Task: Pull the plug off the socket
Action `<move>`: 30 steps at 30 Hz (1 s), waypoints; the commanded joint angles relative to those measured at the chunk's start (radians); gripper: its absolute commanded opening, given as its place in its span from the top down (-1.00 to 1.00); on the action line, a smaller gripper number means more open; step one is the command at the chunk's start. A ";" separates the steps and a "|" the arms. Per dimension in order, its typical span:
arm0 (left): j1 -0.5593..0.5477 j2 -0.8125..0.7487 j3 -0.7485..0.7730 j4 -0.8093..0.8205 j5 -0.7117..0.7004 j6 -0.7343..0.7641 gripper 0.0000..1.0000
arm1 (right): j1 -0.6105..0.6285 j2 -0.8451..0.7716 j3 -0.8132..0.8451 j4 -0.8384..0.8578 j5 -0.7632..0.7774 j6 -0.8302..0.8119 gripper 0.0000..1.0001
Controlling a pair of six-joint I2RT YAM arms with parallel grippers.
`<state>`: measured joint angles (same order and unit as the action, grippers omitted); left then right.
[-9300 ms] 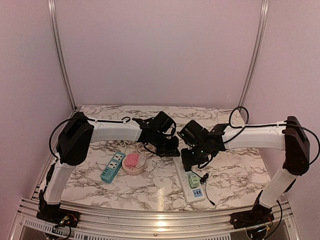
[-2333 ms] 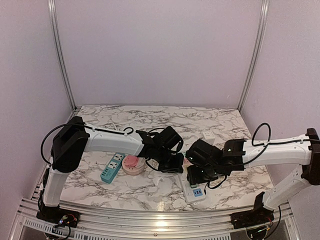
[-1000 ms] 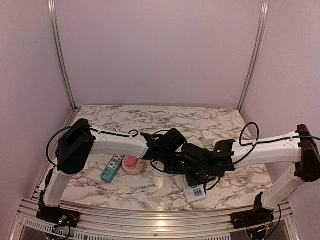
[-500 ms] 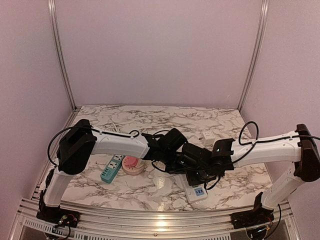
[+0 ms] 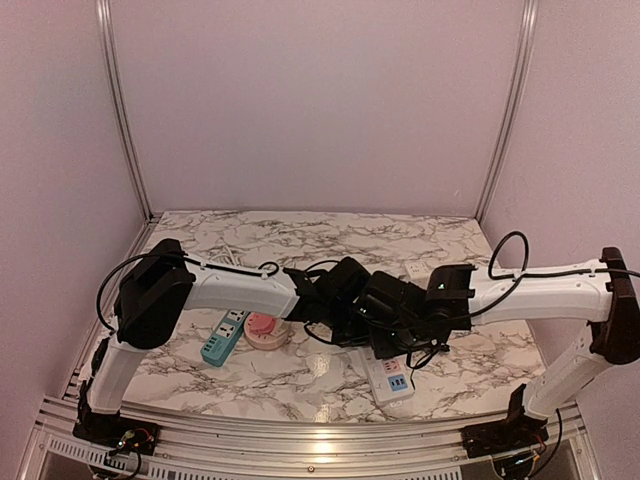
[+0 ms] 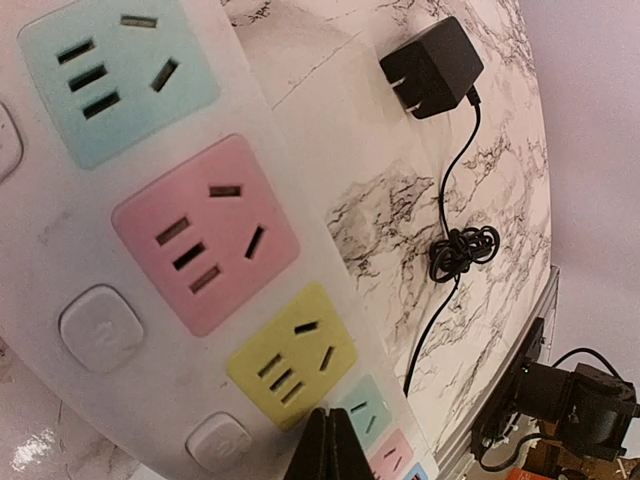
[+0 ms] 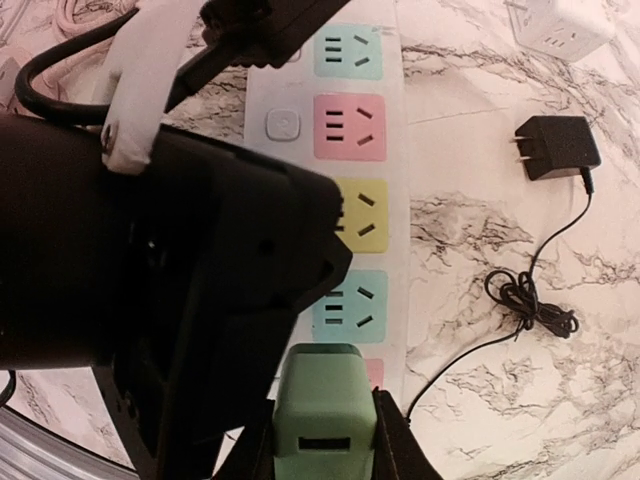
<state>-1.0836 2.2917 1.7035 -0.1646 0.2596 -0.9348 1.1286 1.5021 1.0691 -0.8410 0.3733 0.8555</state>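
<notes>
The green plug (image 7: 325,412) is clear of the strip's sockets, so my right gripper continues to the open marble (image 7: 626,58) beside the white cube socket and releases it there.
The white power strip (image 7: 398,150) with coloured sockets lies on the marble table, and its near end shows in the top view (image 5: 392,380). My right gripper (image 7: 325,440) is shut on the green plug (image 7: 322,400) and holds it above the strip's near sockets; the plug's prongs are hidden. The teal socket (image 7: 350,305) in front of it is empty, as are all the sockets in the left wrist view. My left gripper (image 6: 330,445) is shut, with its tips pressed on the strip (image 6: 60,250) beside the yellow socket (image 6: 290,355).
A black adapter (image 7: 555,147) with a tangled cable (image 6: 462,248) lies right of the strip. A white cube socket (image 5: 418,270) sits behind it. A blue strip (image 5: 225,336) and a pink round socket (image 5: 264,328) lie to the left. The left wrist's black body (image 7: 150,280) crowds my right gripper.
My right gripper has drawn up and back from the strip's near end with the green plug in it. The left gripper has moved across and down onto the strip.
</notes>
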 commanded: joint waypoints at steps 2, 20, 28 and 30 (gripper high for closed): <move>-0.002 0.070 -0.044 -0.132 -0.052 0.014 1.00 | -0.013 -0.064 0.028 -0.010 0.018 -0.017 0.80; 0.041 -0.035 0.155 -0.228 -0.108 0.125 1.00 | -0.548 -0.280 -0.162 0.319 -0.098 -0.227 0.82; 0.123 -0.134 0.095 -0.267 -0.131 0.160 1.00 | -0.866 -0.208 -0.242 0.603 -0.324 -0.268 0.86; 0.143 -0.163 0.079 -0.273 -0.135 0.170 1.00 | -0.932 -0.168 -0.255 0.674 -0.394 -0.268 0.86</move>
<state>-0.9802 2.2265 1.8149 -0.3843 0.1520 -0.8021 0.2985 1.2766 0.8413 -0.3611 0.1444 0.6136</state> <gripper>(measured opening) 0.005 0.239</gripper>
